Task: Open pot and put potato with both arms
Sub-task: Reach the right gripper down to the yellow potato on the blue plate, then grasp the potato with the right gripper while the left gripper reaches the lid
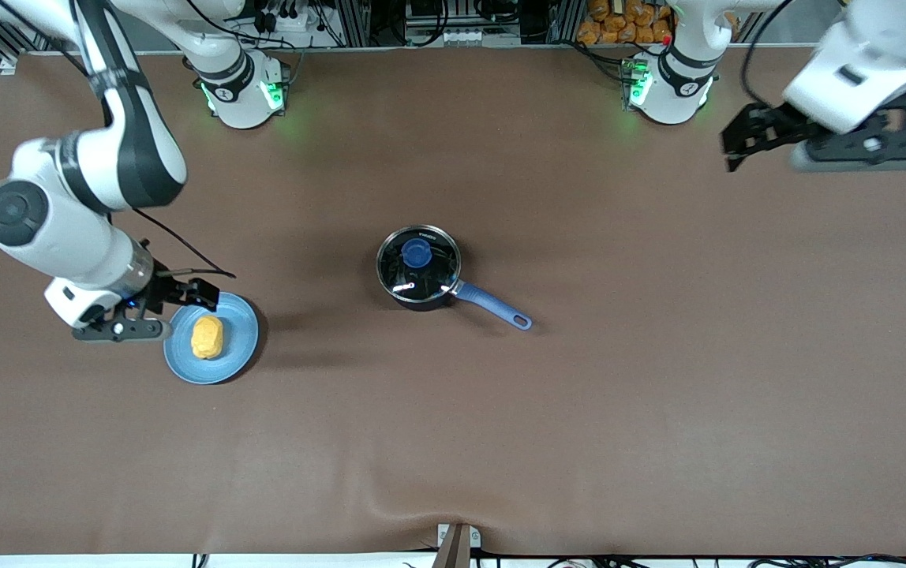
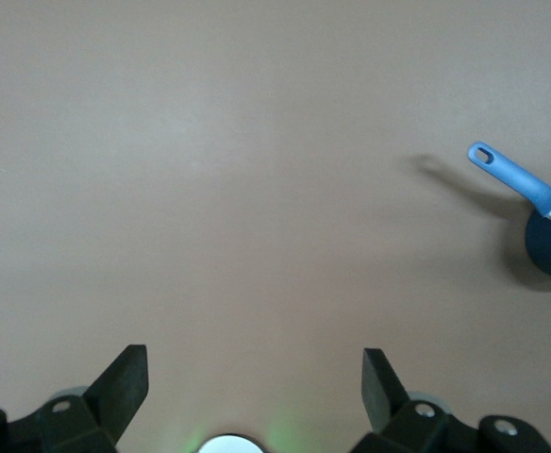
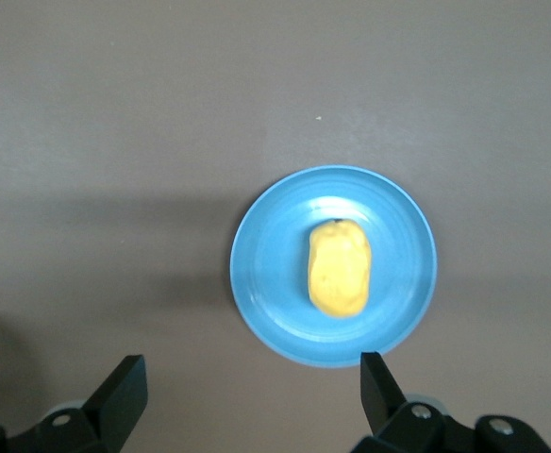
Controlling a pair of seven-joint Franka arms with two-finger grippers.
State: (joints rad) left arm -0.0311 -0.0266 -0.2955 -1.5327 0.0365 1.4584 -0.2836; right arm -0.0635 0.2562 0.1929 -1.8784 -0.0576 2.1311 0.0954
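Observation:
The glass lid [image 1: 418, 273] shows only plain darkness through it, so the black pot [image 1: 422, 302] should be empty when my left gripper lifts the lid.
The black pot [image 1: 408, 285] stands at the table's middle with its glass lid on and the blue knob [image 1: 416, 253] on top. Its blue handle [image 1: 492, 306] points toward the front camera and the left arm's end. The yellow potato [image 1: 207, 337] lies on a blue plate [image 1: 240, 347] toward the right arm's end. My right gripper [image 1: 189, 296] hangs open and empty over the plate's edge; its wrist view shows the potato [image 3: 338, 269] and the plate [image 3: 266, 283] past my right gripper [image 3: 253, 370]. My left gripper [image 1: 737, 146] is open and empty, high over bare table at the left arm's end. Its wrist view shows my left gripper [image 2: 255, 363], the pot [image 2: 547, 247] and the handle [image 2: 511, 175].
Brown cloth covers the whole table [image 1: 658, 379]. The two arm bases [image 1: 244, 91] [image 1: 670, 87] stand along the table edge farthest from the front camera. A small bracket [image 1: 457, 544] sits at the edge nearest that camera.

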